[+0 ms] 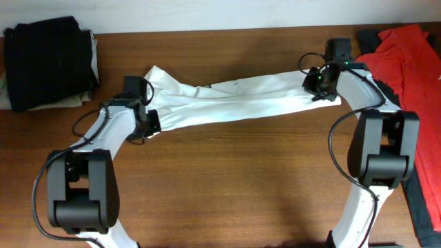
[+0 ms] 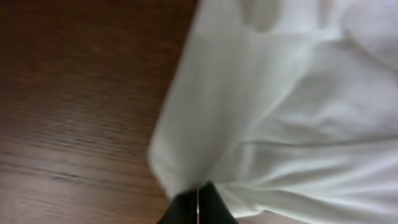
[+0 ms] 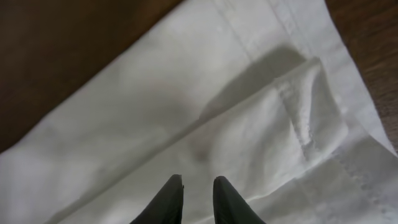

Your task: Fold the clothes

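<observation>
My right gripper should take the T-shirt band's hemmed end (image 1: 333, 102) once I ease back. Only my left gripper holds the T-shirt band (image 1: 166, 122), so a pull slides it all.
The white T-shirt (image 1: 234, 103) lies folded into a long band across the back of the wooden table (image 1: 234, 186). My left gripper (image 1: 150, 118) is at the band's left end, shut on a pinch of the white cloth; in the left wrist view the fingertips (image 2: 198, 199) close on the gathered T-shirt (image 2: 298, 106). My right gripper (image 1: 320, 86) is over the band's right end. In the right wrist view its fingers (image 3: 198, 183) are slightly apart above the T-shirt's hemmed layers (image 3: 186, 106), with nothing between them. The chest print is hidden.
A stack of folded black clothes (image 1: 48, 62) sits at the back left corner. A red garment (image 1: 406, 55) lies at the back right, with dark cloth (image 1: 424, 200) along the right edge.
</observation>
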Available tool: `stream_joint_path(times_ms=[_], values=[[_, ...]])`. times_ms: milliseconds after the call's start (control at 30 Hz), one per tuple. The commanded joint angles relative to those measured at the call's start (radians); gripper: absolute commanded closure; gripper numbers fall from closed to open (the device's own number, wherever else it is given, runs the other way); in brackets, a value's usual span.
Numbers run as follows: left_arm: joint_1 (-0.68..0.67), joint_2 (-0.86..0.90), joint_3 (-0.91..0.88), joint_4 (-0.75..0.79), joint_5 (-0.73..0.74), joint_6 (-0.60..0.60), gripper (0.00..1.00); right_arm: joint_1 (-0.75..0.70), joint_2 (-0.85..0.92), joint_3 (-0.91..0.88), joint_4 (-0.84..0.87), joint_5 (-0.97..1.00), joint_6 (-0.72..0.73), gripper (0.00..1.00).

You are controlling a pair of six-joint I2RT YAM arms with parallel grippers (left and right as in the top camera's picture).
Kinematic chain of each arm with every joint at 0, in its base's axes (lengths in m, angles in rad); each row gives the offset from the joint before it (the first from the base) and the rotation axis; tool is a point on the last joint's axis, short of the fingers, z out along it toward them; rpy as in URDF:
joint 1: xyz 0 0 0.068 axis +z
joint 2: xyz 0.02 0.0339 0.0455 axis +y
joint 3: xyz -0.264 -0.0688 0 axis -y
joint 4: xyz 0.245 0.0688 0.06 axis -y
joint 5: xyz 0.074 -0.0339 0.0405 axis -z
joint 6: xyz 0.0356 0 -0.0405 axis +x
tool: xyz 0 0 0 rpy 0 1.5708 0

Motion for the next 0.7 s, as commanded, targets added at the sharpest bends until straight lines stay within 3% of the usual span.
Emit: stream_joint_path(times_ms=[0, 100, 333, 467, 667], values=[[0.030, 0.008, 0.001, -0.023, -0.082, 0.001, 0.96, -0.019, 0.032, 0.007, -0.001, 0.026, 0.003, 0.79], [0.033, 0.008, 0.001, -0.058, -0.181, 0.001, 0.96, -0.039, 0.045, 0.007, -0.014, 0.026, 0.020, 0.82], [0.108, 0.008, 0.001, -0.063, -0.256, -0.026, 0.96, -0.057, 0.045, 0.008, -0.012, 0.018, 0.020, 0.80], [0.134, -0.027, 0.027, -0.090, -0.114, -0.025, 0.99, -0.062, 0.045, 0.008, -0.004, 0.007, 0.020, 0.78], [0.021, -0.104, 0.024, -0.085, 0.068, -0.014, 0.99, -0.062, 0.045, 0.008, 0.013, -0.031, 0.020, 0.77]])
